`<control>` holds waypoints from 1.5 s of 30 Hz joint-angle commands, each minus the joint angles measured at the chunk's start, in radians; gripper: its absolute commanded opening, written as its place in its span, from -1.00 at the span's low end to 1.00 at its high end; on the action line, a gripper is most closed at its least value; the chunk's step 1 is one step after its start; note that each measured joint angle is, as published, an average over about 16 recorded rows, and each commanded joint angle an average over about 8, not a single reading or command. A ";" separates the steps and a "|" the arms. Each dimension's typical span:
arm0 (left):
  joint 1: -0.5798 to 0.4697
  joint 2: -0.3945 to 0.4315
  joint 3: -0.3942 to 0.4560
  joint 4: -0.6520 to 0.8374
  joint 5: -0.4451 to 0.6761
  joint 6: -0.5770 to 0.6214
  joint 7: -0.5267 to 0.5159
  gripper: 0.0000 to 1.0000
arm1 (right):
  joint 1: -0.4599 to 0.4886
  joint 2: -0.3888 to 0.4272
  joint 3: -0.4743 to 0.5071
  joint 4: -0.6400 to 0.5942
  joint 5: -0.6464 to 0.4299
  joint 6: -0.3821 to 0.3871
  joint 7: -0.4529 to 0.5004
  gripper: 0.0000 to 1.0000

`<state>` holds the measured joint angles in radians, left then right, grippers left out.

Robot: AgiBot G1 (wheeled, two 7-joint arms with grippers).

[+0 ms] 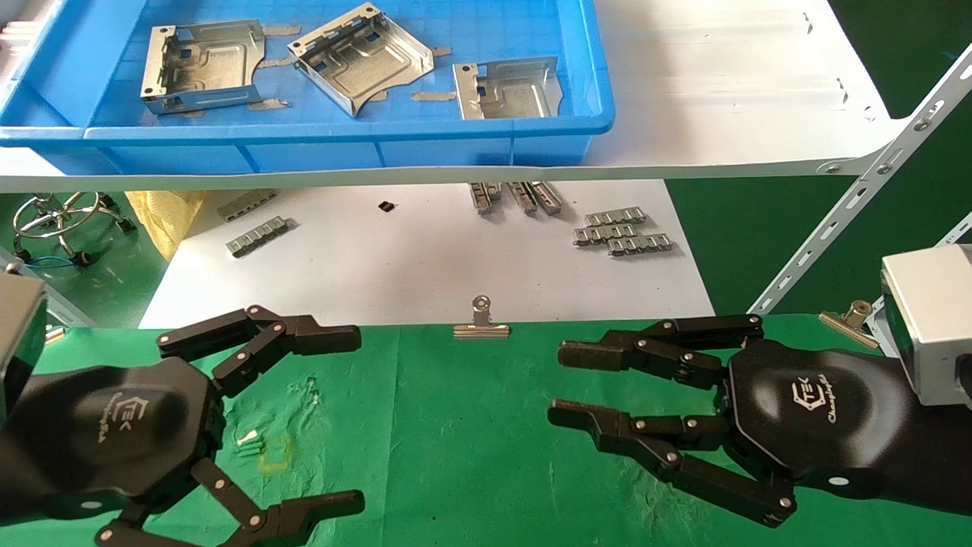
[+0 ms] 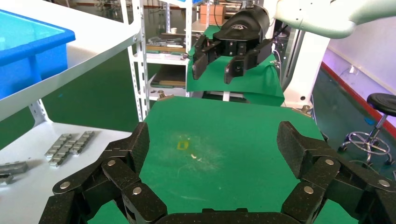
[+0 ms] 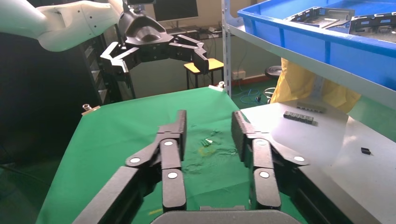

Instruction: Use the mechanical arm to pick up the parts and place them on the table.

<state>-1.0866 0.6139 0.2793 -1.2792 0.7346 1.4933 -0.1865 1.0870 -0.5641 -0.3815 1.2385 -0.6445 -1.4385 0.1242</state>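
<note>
My gripper will leave tan strips (image 1: 442, 52) behind when it lifts the skewed silver part (image 1: 362, 60). The strips peek out from under the silver part and run straight with the tray.
Three silver sheet-metal parts (image 1: 203, 67) (image 1: 361, 64) (image 1: 507, 90) lie in the blue tray (image 1: 304, 137) on the upper shelf; their edges also show in the right wrist view (image 3: 322, 14). Both mechanical arms hover high over the green table (image 1: 456, 425), at about the tray's height. My left gripper (image 1: 357, 418) (image 2: 215, 144) is open wide and holds nothing; a small yellow square mark (image 2: 183, 145) shows on the cloth between its fingers. My right gripper (image 1: 558, 384) (image 3: 210, 130) faces it from the right, half-closed and holding nothing.
The tray rests on a white shelf board (image 1: 721, 91) with a slanted metal brace (image 1: 858, 197) at the right. A lower white board (image 1: 425, 258) carries grey connector strips (image 1: 623, 232). Binder clips (image 1: 481, 323) (image 1: 847, 319) grip the cloth's far edge.
</note>
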 commanded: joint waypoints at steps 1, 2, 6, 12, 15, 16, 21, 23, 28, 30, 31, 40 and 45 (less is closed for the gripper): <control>0.006 -0.002 0.000 -0.003 -0.002 0.002 0.000 1.00 | 0.000 0.000 0.000 0.000 0.000 0.000 0.000 -1.00; 0.000 0.000 0.000 -0.001 0.000 0.000 0.001 1.00 | 0.000 0.000 0.000 0.000 0.000 0.000 0.000 -1.00; -0.066 0.016 0.004 0.026 0.027 -0.010 0.000 1.00 | 0.000 0.000 0.000 0.000 0.000 0.000 0.000 -1.00; -0.315 0.113 0.047 0.211 0.145 -0.028 0.008 1.00 | 0.000 0.000 0.000 0.000 0.000 0.000 0.000 -1.00; -0.463 0.194 0.083 0.379 0.234 -0.068 0.032 1.00 | 0.000 0.000 0.000 0.000 0.000 0.000 0.000 -1.00; -0.508 0.222 0.095 0.438 0.265 -0.090 0.042 1.00 | 0.000 0.000 0.000 0.000 0.000 0.000 0.000 -1.00; -0.692 0.359 0.148 0.716 0.410 -0.252 0.097 1.00 | 0.000 0.000 0.000 0.000 0.000 0.000 0.000 -1.00; -0.747 0.407 0.165 0.808 0.452 -0.313 0.113 1.00 | 0.000 0.000 0.000 0.000 0.000 0.000 0.000 -1.00; -0.852 0.508 0.207 1.001 0.534 -0.435 0.137 1.00 | 0.000 0.000 0.000 0.000 0.000 0.000 0.000 -1.00; -0.882 0.538 0.222 1.058 0.559 -0.470 0.142 0.86 | 0.000 0.000 0.000 0.000 0.000 0.000 0.000 -1.00; -0.895 0.551 0.229 1.084 0.572 -0.485 0.143 0.65 | 0.000 0.000 0.000 0.000 0.000 0.000 0.000 -1.00; -0.972 0.618 0.284 1.222 0.654 -0.544 0.130 -1.00 | 0.000 0.000 0.000 0.000 0.000 0.000 0.000 -1.00; -0.989 0.634 0.299 1.249 0.676 -0.556 0.130 -1.00 | 0.000 0.000 0.000 0.000 0.000 0.000 0.000 -0.59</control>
<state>-2.0716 1.2450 0.5749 -0.0339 1.4062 0.9334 -0.0554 1.0870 -0.5641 -0.3815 1.2385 -0.6445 -1.4385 0.1242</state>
